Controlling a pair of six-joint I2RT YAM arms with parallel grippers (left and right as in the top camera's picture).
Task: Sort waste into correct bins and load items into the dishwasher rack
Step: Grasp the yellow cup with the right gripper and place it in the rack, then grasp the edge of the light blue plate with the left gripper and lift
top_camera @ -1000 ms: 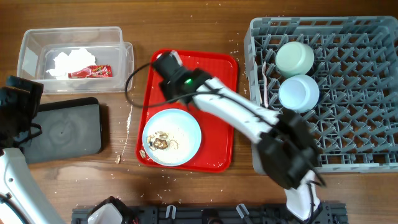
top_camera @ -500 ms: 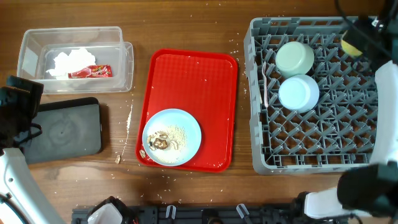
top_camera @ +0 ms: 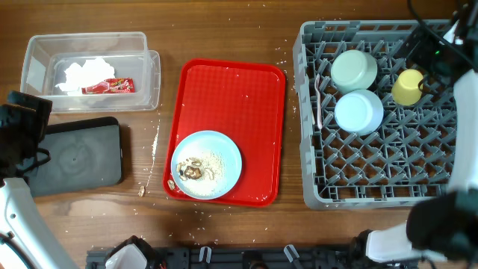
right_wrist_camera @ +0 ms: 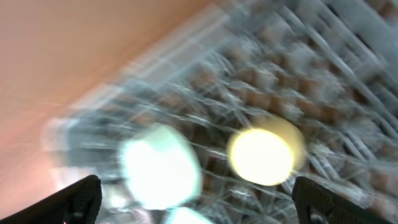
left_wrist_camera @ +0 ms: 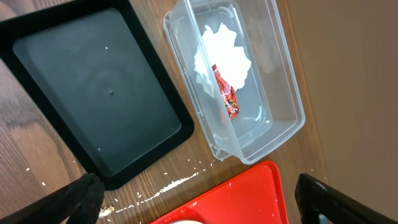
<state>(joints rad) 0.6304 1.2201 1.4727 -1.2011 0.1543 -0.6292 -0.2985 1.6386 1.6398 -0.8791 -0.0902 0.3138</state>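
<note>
Brownish scraps (top_camera: 196, 169) are on the light blue plate, so my left gripper should grab the plate's rim (top_camera: 233, 147) and tip the scraps into the black tray before it loads the plate.
The grey dishwasher rack (top_camera: 388, 175) holds the pale green bowl (top_camera: 353, 69), the light blue bowl (top_camera: 358, 111) and the small yellow cup (top_camera: 408, 87). A white fork (top_camera: 320, 101) stands at the rack's left side. My right gripper (top_camera: 427, 61) is open just above the cup. In the blurred right wrist view the cup (right_wrist_camera: 266, 155) and a bowl (right_wrist_camera: 160, 167) lie below the open jaws (right_wrist_camera: 199, 202). The light blue plate (top_camera: 207, 164) with brownish scraps sits on the red tray (top_camera: 239, 97). My left gripper (left_wrist_camera: 199, 208) is open and empty above the black tray (left_wrist_camera: 93, 93).
The clear tub (top_camera: 37, 71) at the back left holds the white napkin (top_camera: 86, 73) and the red wrapper (top_camera: 108, 87); both also show in the left wrist view (left_wrist_camera: 224, 53). The black tray (top_camera: 78, 157) lies in front of it. Crumbs (top_camera: 155, 142) lie on the wood.
My right arm swung from the red tray over to the rack with the yellow cup. The cup now rests in the rack beside the bowls, released. The left arm has not moved.
</note>
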